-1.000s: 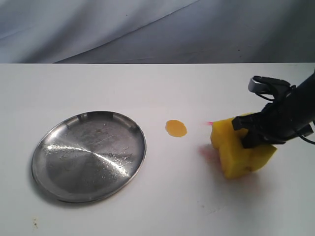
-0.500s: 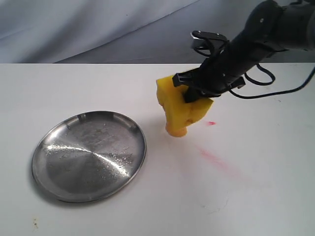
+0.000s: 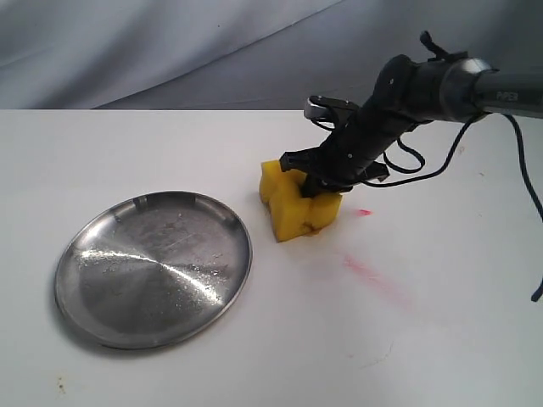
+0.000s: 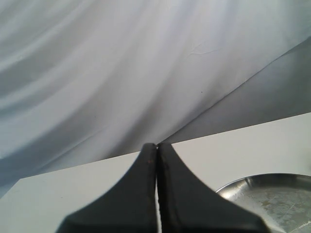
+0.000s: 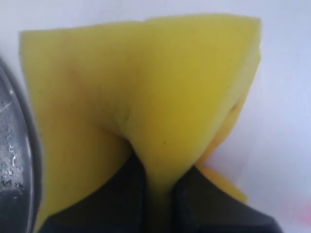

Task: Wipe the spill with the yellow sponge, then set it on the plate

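Next, I wipe the yellow sponge [image 3: 291,219] back over the smears [image 3: 365,212] with my right gripper, because the sponge is close to the plate's rim and pink-red smears are still beside it.
The yellow sponge [image 3: 297,208] rests on the white table just right of the plate [image 3: 153,271], on the spot where the spill lay. The spill is hidden beneath it in the exterior view. My right gripper [image 3: 320,182] is shut on the sponge from above, its black fingers [image 5: 121,199] pinching a fold of the yellow sponge [image 5: 146,87]. A darker orange-yellow patch [image 5: 221,184] peeks out beside that fold; I cannot tell whether it is spill or sponge. My left gripper [image 4: 156,145] is shut on nothing, above the table near the plate [image 4: 272,194].
Thin pink-red smears mark the table right of the sponge: a small dot [image 3: 365,211] and a longer streak [image 3: 373,273]. The plate's rim [image 5: 12,160] lies close beside the sponge. A grey cloth backdrop [image 3: 170,51] hangs behind the table. The right arm's cable [image 3: 534,212] loops at the right.
The right gripper carried the sponge from the table's right side up and left, then lowered it onto the spill, which no longer shows. The plate has not moved.
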